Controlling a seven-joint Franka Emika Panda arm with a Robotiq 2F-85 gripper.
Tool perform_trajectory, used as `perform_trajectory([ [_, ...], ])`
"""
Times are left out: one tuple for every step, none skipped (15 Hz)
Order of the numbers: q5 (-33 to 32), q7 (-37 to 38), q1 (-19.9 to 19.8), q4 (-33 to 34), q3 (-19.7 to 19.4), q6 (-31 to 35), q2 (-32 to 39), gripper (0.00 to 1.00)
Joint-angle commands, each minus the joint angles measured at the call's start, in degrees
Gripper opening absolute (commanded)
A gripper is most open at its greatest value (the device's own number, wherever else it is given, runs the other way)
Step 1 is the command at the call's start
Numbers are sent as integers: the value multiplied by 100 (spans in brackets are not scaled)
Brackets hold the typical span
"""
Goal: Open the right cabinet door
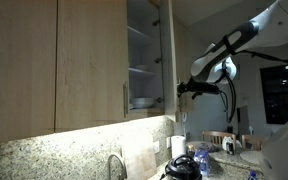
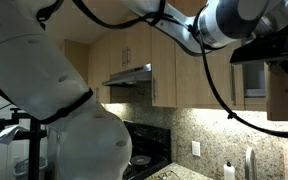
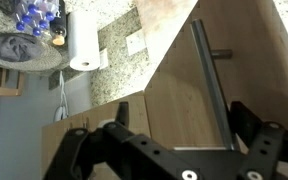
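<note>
The door is partly open with my gripper at its outer handle [image 3: 210, 78], so next I move back and push the door further open from its inner side [image 1: 168, 68].
The right cabinet door [image 1: 168, 50] stands swung open and shows edge-on in an exterior view. In the wrist view its light-wood face [image 3: 174, 95] fills the middle, and the slim silver bar handle [image 3: 212, 85] runs down it. My gripper [image 3: 184, 112] is open, and the lower end of the handle lies between the fingers, close to the right one. In an exterior view the gripper [image 1: 182, 88] sits right at the door's free edge, low on it. In the exterior view dominated by the robot's body, the gripper [image 2: 269, 52] is a dark shape at the far right.
The open cabinet [image 1: 142, 60] holds shelves with dishes [image 1: 142, 101]. The matching left door [image 1: 94, 60] is shut. On the granite counter below are a paper towel roll [image 1: 178, 147], a faucet [image 1: 116, 165] and a dark multicooker [image 1: 184, 166]. A range hood [image 2: 130, 75] hangs over a stove.
</note>
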Motion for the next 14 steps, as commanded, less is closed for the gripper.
perform_trajectory([
  [53, -157, -1021, 183, 182, -350, 147, 100],
  [62, -86, -1110, 142, 284, -396, 100, 100],
  [61, -44, -1193, 120, 368, -430, 73, 100],
  [35, 35, -1313, 47, 510, -414, 26, 100],
  [-2, 99, -1439, 13, 625, -463, -26, 100],
  [-88, 165, -1673, -69, 774, -475, -110, 100],
  [-209, 215, -1976, -100, 904, -502, -152, 100],
  [-362, 306, -2348, -144, 1050, -499, -186, 100],
  [-469, 324, -2599, -156, 1102, -515, -203, 100],
  [-535, 291, -2797, -181, 1166, -540, -246, 100],
  [-575, 262, -2958, -206, 1233, -533, -264, 100],
  [-599, 229, -3066, -249, 1330, -530, -323, 100],
  [-630, 221, -3177, -290, 1426, -504, -362, 100],
  [-666, 227, -3254, -332, 1555, -486, -440, 100],
])
